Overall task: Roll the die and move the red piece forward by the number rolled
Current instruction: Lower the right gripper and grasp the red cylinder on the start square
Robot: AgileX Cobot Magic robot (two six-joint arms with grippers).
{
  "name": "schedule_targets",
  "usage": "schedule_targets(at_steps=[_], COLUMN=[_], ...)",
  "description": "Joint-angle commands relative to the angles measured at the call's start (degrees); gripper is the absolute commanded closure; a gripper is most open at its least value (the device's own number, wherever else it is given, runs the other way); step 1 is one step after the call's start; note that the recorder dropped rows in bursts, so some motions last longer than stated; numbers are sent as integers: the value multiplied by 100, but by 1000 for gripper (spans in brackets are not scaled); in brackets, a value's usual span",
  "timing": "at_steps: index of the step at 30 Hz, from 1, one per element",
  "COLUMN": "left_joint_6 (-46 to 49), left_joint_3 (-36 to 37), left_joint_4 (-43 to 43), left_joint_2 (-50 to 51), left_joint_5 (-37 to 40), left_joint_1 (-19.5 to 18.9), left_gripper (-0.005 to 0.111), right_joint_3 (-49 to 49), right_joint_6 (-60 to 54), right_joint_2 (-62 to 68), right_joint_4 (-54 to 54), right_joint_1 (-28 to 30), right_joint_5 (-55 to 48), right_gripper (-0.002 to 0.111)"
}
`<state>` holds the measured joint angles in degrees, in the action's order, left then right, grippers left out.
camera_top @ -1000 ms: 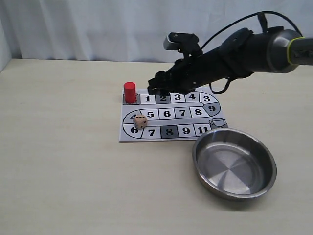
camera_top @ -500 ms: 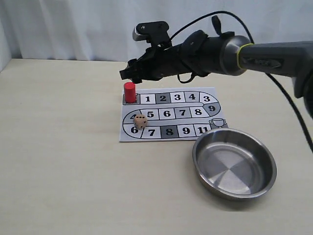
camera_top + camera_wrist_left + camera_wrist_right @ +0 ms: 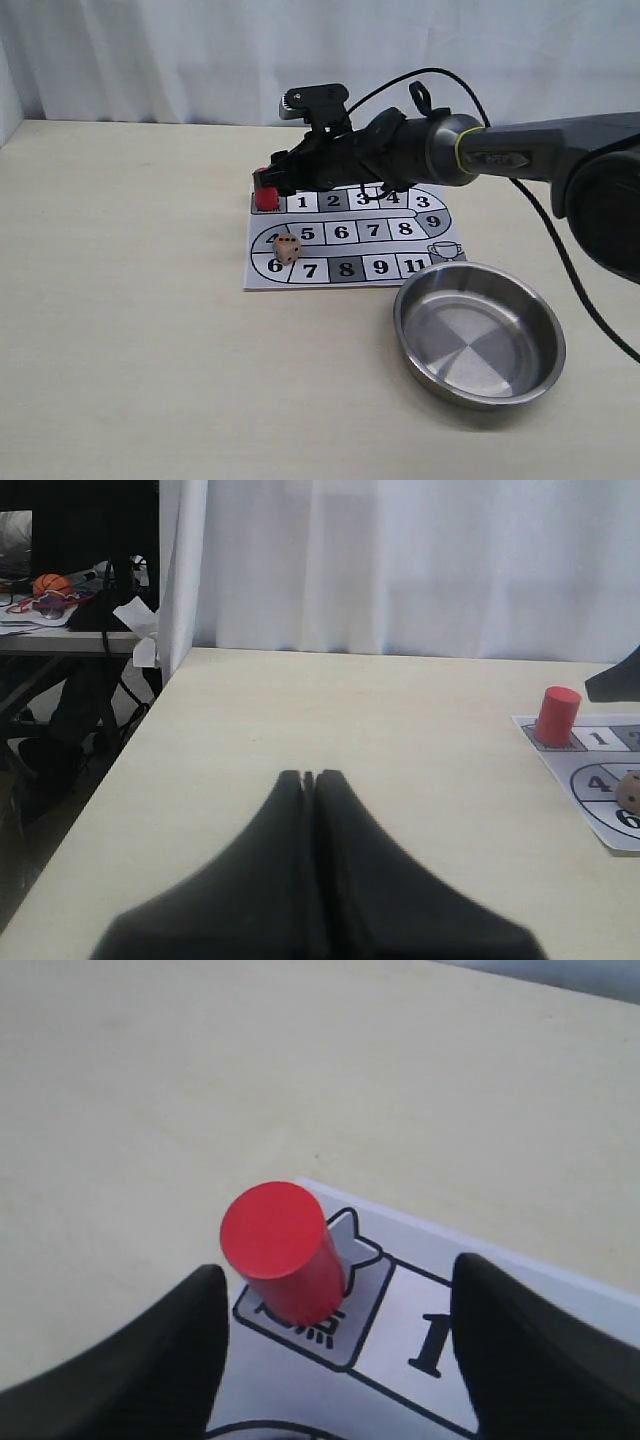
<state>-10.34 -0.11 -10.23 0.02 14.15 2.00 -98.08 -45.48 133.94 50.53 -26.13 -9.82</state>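
Outlined grey points [image 3: 362,1241] show from behind the red piece [image 3: 284,1250], so the robot should expect a hidden star on the start square when it lifts the red piece.
The red piece [image 3: 265,198] stands upright on the start square at the board's [image 3: 350,238] far left corner. My right gripper [image 3: 272,181] has reached across to it and is open. In the right wrist view the red piece [image 3: 282,1252] stands between the two black fingers [image 3: 150,1360], nearer one of them and touching neither; the right gripper [image 3: 338,1270] holds nothing. The die [image 3: 287,249] lies on the board near square 4. My left gripper [image 3: 309,777] is shut and empty, well away from the red piece [image 3: 557,716] and the die [image 3: 631,791].
A steel bowl [image 3: 479,332] sits at the front right, touching the board's near right corner. The right arm and its cable [image 3: 470,150] stretch over the board's top row. White curtain lies behind the table; the table's edge [image 3: 150,730] shows in the left wrist view.
The right arm swung left along the board's top row, then dropped down so that its open fingers are now close to the red piece. The die and the piece have not moved.
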Motion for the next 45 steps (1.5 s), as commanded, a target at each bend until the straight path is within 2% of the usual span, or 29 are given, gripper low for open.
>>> schedule_targets(at_steps=[1,8,18,29,34,45], left_joint_6=[-24,-24,-24,-24,-24,-24], left_joint_3=[11,11,11,11,11,11], left_joint_4=[21,21,21,21,21,21], left_joint_2=[-2,-2,-2,-2,-2,-2], left_joint_5=[-76,-76,-76,-76,-76,-76], left_joint_1=[0,0,0,0,0,0], left_gripper=[107,107,107,107,107,107], right_joint_3=[-461,-1020,-1031,-1031,-1031,-1031], right_joint_6=[89,77,-230,-163,-163,-163], right_joint_2=[199,551,680,896,931,931], right_joint_4=[-14,-67,-24,-10,-10,-10], right_joint_1=[-3,-3,-90,-337,-394,-394], right_joint_5=[-698,-658,-437,422,694,722], right_gripper=[47,47,47,47,52,54])
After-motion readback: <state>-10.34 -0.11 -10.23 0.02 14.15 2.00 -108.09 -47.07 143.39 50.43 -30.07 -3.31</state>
